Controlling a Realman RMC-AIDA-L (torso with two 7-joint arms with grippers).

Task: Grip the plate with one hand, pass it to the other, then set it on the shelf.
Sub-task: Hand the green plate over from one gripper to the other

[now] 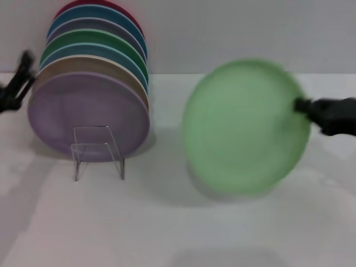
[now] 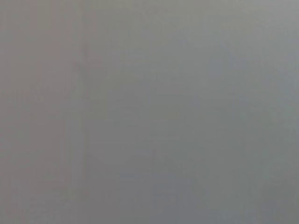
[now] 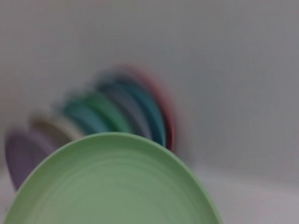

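The plate is in my right gripper far from the shelf (image 1: 97, 150), so next my left gripper grasps the plate's free opposite rim (image 1: 191, 100) and brings it to the shelf.
The pale mint-green plate (image 1: 245, 128) hangs upright above the table, right of centre, its face turned toward me. My right gripper (image 1: 300, 104) comes in from the right edge and is shut on the plate's right rim. In the right wrist view the plate (image 3: 112, 186) fills the lower part, with the leaning plates behind it. The shelf (image 1: 97, 150), a small metal wire rack, stands on the table at the left in front of those plates. My left gripper (image 1: 16, 83) is at the far left edge, beside the stack and apart from the plate. The left wrist view shows only plain grey.
A row of coloured plates (image 1: 89, 105) leans against the back wall at the left, lilac-purple in front, then beige, blue, darker green and others; they show again as the plate row (image 3: 107, 116). The white table (image 1: 178, 233) extends in front.
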